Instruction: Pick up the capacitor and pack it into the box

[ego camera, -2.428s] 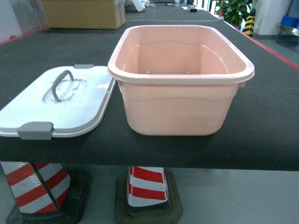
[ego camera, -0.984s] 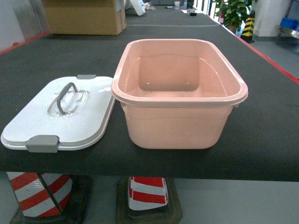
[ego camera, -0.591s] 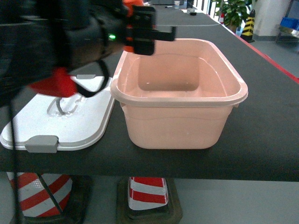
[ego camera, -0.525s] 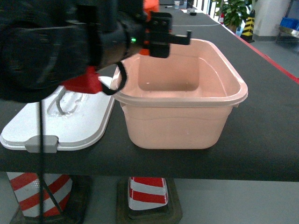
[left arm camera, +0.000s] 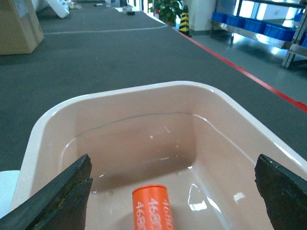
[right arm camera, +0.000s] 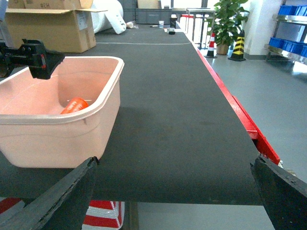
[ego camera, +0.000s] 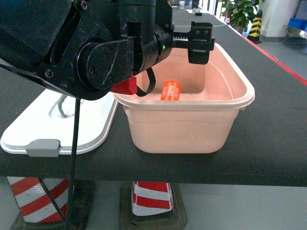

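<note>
The lid (ego camera: 85, 125) will come to rest over the box's rim still unlatched when the robot lowers it, because the white lid's grey clip (ego camera: 43, 147) is flipped outward.
The pale pink box (ego camera: 192, 103) stands on the dark table. An orange capacitor (ego camera: 170, 91) with white print lies loose on the box's floor, touching no finger. My left gripper (ego camera: 194, 40) hovers over the box's far half, open. From the left wrist view, its fingers spread wide above the capacitor (left arm camera: 152, 206) and the box rim (left arm camera: 144, 88). My right gripper (right arm camera: 175, 163) is open and holds nothing, low at the table's near edge, right of the box (right arm camera: 57, 139). It does not show in the head view.
The white lid (ego camera: 72, 129) with grey handle and clips lies left of the box, partly hidden by my left arm. Striped cones (ego camera: 151, 196) stand under the table. A cardboard carton (right arm camera: 53, 26) sits far back. A red strip (right arm camera: 240, 115) edges the table's right side.
My left arm swung in from the left over the box, which was empty before. The orange capacitor has left the gripper and now lies inside the box.
</note>
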### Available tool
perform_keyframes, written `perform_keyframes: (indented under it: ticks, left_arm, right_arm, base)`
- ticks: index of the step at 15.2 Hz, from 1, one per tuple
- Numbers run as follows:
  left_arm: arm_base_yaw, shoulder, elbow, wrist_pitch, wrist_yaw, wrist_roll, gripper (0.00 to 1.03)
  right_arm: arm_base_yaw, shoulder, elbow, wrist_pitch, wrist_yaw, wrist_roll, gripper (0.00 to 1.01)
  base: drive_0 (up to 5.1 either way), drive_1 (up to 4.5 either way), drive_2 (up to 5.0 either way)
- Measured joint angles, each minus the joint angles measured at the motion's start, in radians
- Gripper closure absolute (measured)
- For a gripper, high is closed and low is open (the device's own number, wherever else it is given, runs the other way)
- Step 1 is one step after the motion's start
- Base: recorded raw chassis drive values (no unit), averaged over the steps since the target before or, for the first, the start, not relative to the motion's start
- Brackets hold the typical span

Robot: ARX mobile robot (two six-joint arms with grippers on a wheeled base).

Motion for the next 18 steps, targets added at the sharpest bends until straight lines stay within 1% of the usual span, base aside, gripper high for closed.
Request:
perform_keyframes:
  ticks: [1,2,3,5,6,7,8,9,10,11,12,13,14,15,17,18]
  left_arm:
    - [0.01,-0.011,-0.035,0.081,-0.019,0.0,0.05]
    - [0.04,-0.081,-0.136,0.137,-0.016,0.0,0.05]
    - [0.093,-0.156,-0.211,0.166,-0.017,0.0,0.05]
    - [0.224,-0.256,-0.304,0.203,-0.009,0.001,0.05]
    - [0.307,-0.268,-0.338,0.206,-0.009,0.0,0.05]
    - [0.372,-0.243,-0.356,0.196,0.005,-0.001,0.05]
    - [0.414,-0.18,-0.352,0.173,0.03,-0.001,0.05]
    - [0.432,-0.078,-0.322,0.152,0.052,-0.001,0.05]
    - [0.438,-0.016,-0.276,0.124,0.069,-0.001,0.05]
    - [0.446,0.075,-0.192,0.083,0.068,-0.001,0.05]
    - [0.461,0.216,-0.038,-0.016,0.072,-0.002,0.05]
    - [0.463,0.254,-0.005,-0.05,0.089,-0.001,0.35]
    - [0.462,0.254,-0.005,-0.05,0.088,-0.001,0.43]
    - [0.461,0.254,-0.005,-0.049,0.087,-0.001,0.56]
    - [0.461,0.252,-0.01,-0.038,0.085,-0.001,0.74]
    - [0.461,0.248,-0.016,-0.037,0.082,-0.001,0.81]
  right_arm:
    - [0.0,0.0,0.0,0.0,0.0,0.0,0.03]
    - [0.0,0.0,0.0,0.0,0.0,0.0,0.03]
    - [0.0,0.0,0.0,0.0,0.0,0.0,0.03]
    - [0.0,0.0,0.0,0.0,0.0,0.0,0.03]
    - [0.0,0.0,0.0,0.0,0.0,0.0,0.03]
    - [0.0,0.0,0.0,0.0,0.0,0.0,0.03]
    - [0.0,0.0,0.0,0.0,0.0,0.0,0.03]
    - [0.0,0.0,0.0,0.0,0.0,0.0,0.03]
    - [0.0,0.0,0.0,0.0,0.0,0.0,0.03]
    - [0.0,0.0,0.0,0.0,0.0,0.0,0.03]
    - [0.0,0.0,0.0,0.0,0.0,0.0,0.03]
    - [0.0,0.0,0.0,0.0,0.0,0.0,0.03]
    - [0.0,0.0,0.0,0.0,0.0,0.0,0.03]
    - [0.0,0.0,0.0,0.0,0.0,0.0,0.03]
    - [0.0,0.0,0.0,0.0,0.0,0.0,0.03]
    - [0.0,0.0,0.0,0.0,0.0,0.0,0.03]
  base:
    - [0.0,0.0,0.0]
    - [0.0,0.0,0.0]
    - [0.0,0.0,0.0]
    - [0.0,0.0,0.0]
    - [0.0,0.0,0.0]
    - [0.0,0.0,0.0]
    - [0.0,0.0,0.0]
    - [0.0,0.0,0.0]
    - [0.0,0.0,0.0]
    - [0.0,0.0,0.0]
    - [0.0,0.0,0.0]
    - [0.0,0.0,0.0]
    - [0.0,0.0,0.0]
    - [0.0,0.0,0.0]
    - [0.0,0.0,0.0]
    - [0.0,0.0,0.0]
